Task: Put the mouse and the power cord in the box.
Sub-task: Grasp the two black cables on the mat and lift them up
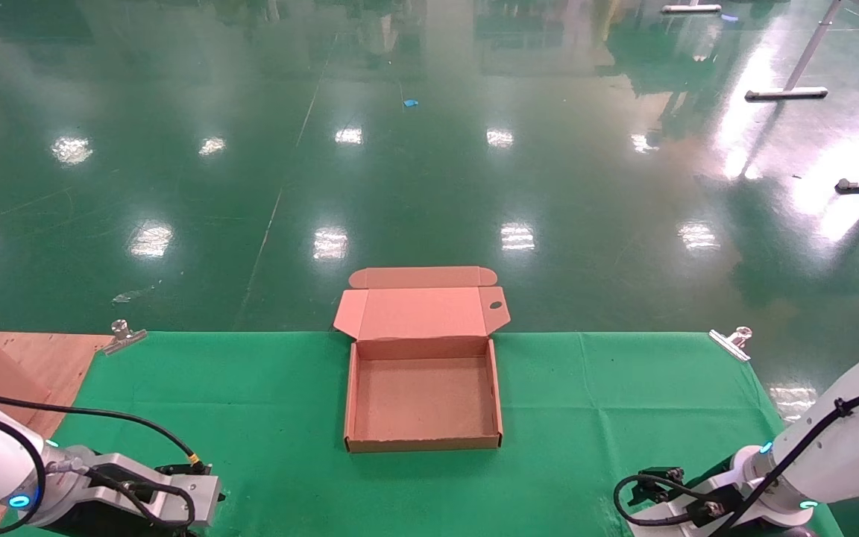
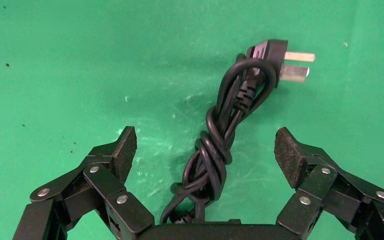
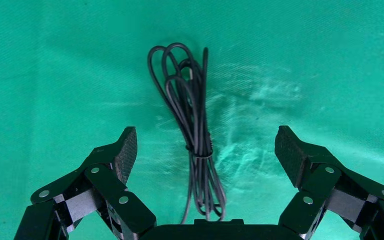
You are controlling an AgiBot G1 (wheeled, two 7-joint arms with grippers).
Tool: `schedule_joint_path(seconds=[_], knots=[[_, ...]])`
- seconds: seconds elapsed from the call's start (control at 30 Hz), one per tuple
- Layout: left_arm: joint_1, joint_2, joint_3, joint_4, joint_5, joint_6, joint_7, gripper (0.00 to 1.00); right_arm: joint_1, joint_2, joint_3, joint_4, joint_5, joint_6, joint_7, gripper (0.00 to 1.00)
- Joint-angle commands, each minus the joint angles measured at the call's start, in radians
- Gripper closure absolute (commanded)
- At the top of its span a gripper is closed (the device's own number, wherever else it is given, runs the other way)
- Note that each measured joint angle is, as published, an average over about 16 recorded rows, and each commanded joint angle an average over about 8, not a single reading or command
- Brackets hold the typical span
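Note:
The hidden mouse will come along, dangling, when I lift the tied cable bundle (image 3: 195, 127) under my right gripper, because a strand of cable (image 3: 186, 211) trails from the bundle.
The box (image 1: 423, 444) lies open and empty at the middle of the green cloth, its lid (image 1: 420, 313) folded back past the table's far edge. In the left wrist view my left gripper (image 2: 205, 136) is open, its fingers on either side of the knotted black power cord (image 2: 214, 152), whose plug (image 2: 272, 56) points right. The right gripper (image 3: 205, 133) is open too, straddling a thin black tied cable bundle (image 3: 192, 115) flat on the cloth. The mouse body is out of view. Both arms sit low at the near corners, left arm (image 1: 139, 494), right arm (image 1: 698, 507).
Metal clips (image 1: 124, 335) (image 1: 731, 342) pin the cloth at the table's far edge. A wooden board (image 1: 34, 365) shows at the left. Beyond the table lies shiny green floor with table legs (image 1: 786, 93) at the far right.

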Motion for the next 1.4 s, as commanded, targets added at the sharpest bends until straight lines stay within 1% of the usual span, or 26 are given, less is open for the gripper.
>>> schedule_joint_path(seconds=[0.03,0.1,0.13,0.17,0.5,0.63,0.97,1.4], knots=[[0.000,0.002,0.002,0.010,0.002,-0.004,0.013,1.00,-0.001,-0.002,-0.001,-0.008,-0.001,0.002,-0.002,0.69],[0.003,0.005,0.003,0.019,0.005,-0.016,0.018,1.00,0.001,-0.002,0.003,-0.020,0.007,-0.002,-0.008,0.92],[0.004,0.006,0.004,0.023,0.006,-0.023,0.019,1.00,0.003,-0.002,0.005,-0.026,0.010,-0.003,-0.012,0.97],[0.005,0.007,0.004,0.027,0.006,-0.030,0.020,1.00,0.004,-0.002,0.007,-0.032,0.014,-0.005,-0.017,1.00],[0.023,0.006,-0.007,0.049,-0.007,-0.139,0.023,1.00,0.018,-0.007,0.021,-0.098,0.043,-0.010,-0.082,1.00],[0.028,0.004,-0.009,0.052,-0.010,-0.157,0.028,1.00,0.020,-0.016,0.018,-0.123,0.040,-0.004,-0.102,1.00],[0.031,-0.007,-0.018,0.057,-0.023,-0.154,0.044,1.00,0.026,-0.030,0.018,-0.178,0.042,0.002,-0.135,1.00],[0.027,-0.019,-0.022,0.060,-0.029,-0.101,0.071,1.00,0.048,-0.040,0.024,-0.242,0.053,-0.006,-0.166,1.00]])
